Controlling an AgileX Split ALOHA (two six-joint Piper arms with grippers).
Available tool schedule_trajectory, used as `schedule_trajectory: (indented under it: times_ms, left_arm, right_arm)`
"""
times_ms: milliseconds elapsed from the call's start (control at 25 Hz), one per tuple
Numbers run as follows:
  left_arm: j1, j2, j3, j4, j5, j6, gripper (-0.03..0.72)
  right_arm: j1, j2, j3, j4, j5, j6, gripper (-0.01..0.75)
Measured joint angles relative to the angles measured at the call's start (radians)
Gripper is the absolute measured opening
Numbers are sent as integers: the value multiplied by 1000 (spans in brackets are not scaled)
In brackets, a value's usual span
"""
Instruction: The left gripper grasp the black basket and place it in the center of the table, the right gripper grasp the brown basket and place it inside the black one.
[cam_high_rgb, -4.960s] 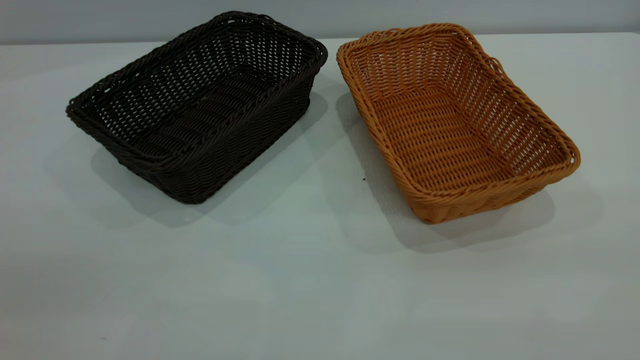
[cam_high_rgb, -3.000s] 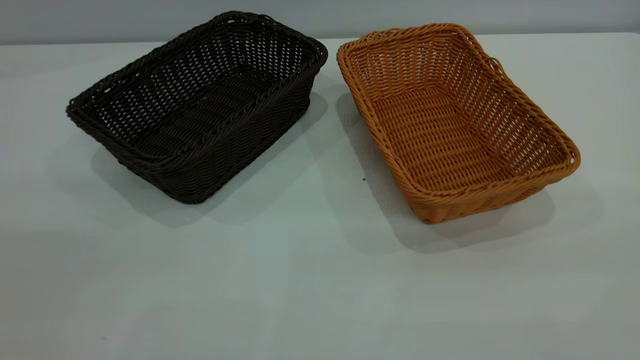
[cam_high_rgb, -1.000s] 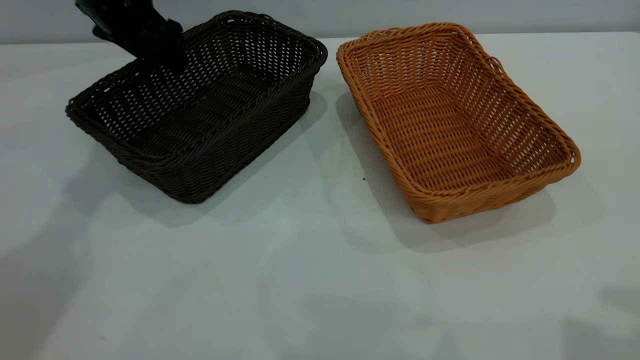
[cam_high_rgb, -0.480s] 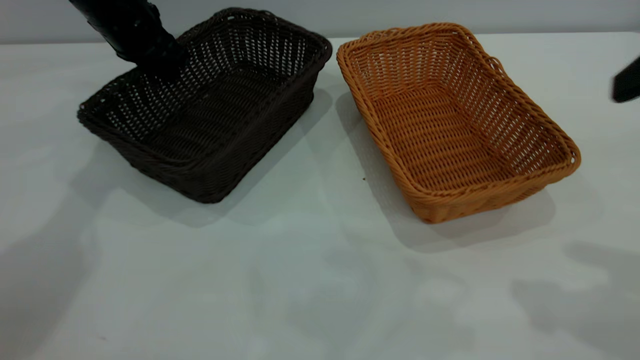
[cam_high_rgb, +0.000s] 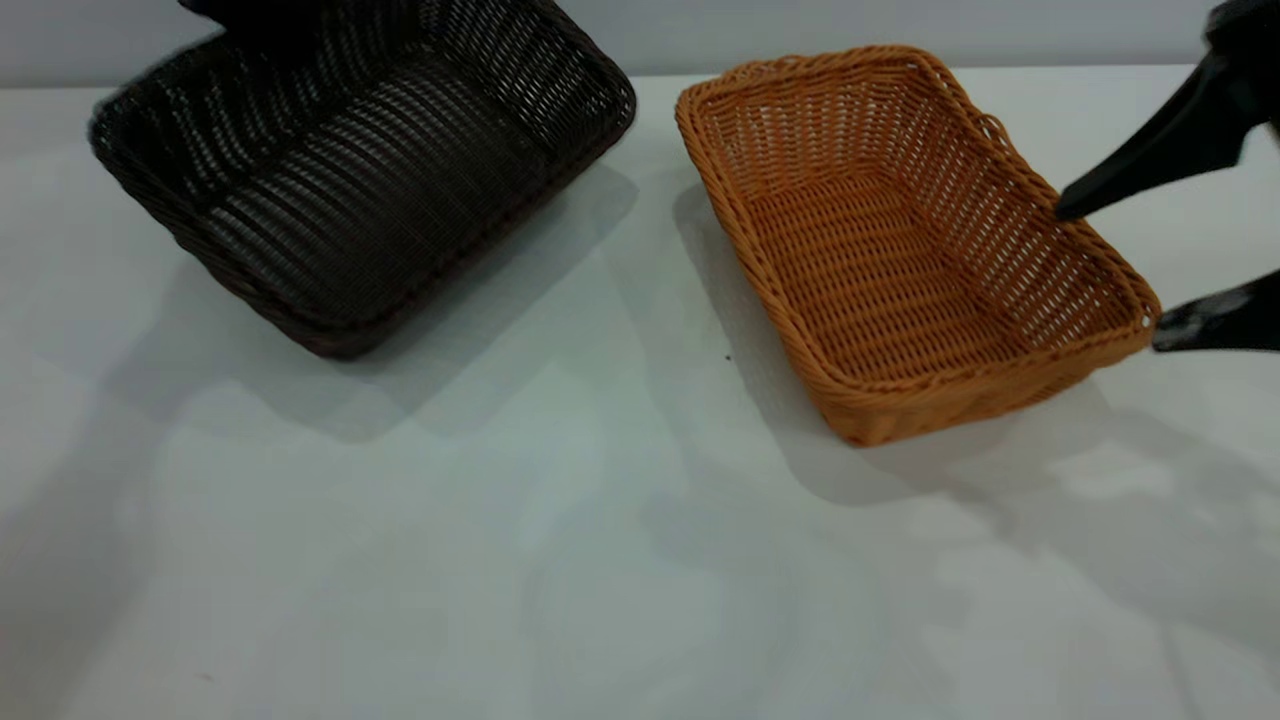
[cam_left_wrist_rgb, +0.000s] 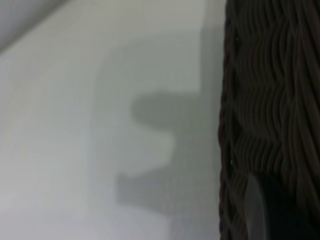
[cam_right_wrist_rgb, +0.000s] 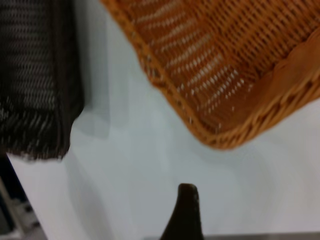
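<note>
My right gripper needs to lift the brown basket out of the way by its rim (cam_high_rgb: 1125, 286) before my left gripper lowers the black basket, because the brown basket's corner (cam_high_rgb: 861, 414) sticks out into the center.
The black basket (cam_high_rgb: 350, 190) is lifted off the table (cam_high_rgb: 600, 560) at the far left and tilted, its inside facing the camera. My left gripper (cam_high_rgb: 250, 12) is a dark blurred shape on its far rim, shut on it. The left wrist view shows the basket's woven wall (cam_left_wrist_rgb: 265, 100) with one finger (cam_left_wrist_rgb: 255, 210) against it. The brown basket (cam_high_rgb: 880, 250) rests on the table at the right. My right gripper (cam_high_rgb: 1112, 275) is open, its two tapered fingers pointing at the basket's right rim near the front corner, not yet astride it. The right wrist view shows one fingertip (cam_right_wrist_rgb: 186, 200) short of the brown basket (cam_right_wrist_rgb: 235, 65).
A wide stretch of bare table lies in front of both baskets and between them. The black basket also shows in the right wrist view (cam_right_wrist_rgb: 35, 80), beside the brown one. The table's far edge (cam_high_rgb: 660, 75) meets a grey wall.
The black basket has risen off the table, tilted and swung left with my left gripper. My right gripper has come in from the right edge to the brown basket's right rim.
</note>
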Motion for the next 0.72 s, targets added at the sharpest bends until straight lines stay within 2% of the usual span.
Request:
schedule_trajectory:
  times_ms: [320, 520, 640, 720]
  left_arm:
    - [29, -7, 0, 1, 15, 1, 76]
    - [33, -7, 0, 0, 15, 1, 76]
    - [33, -7, 0, -1, 15, 1, 76]
    - [34, -7, 0, -1, 15, 1, 76]
  right_arm:
    - [114, 258, -80, 213, -70, -76, 591]
    - [132, 368, -134, 304, -130, -72, 589]
    - [132, 404, -160, 318, -162, -72, 552]
    - [132, 413, -173, 320, -188, -72, 486]
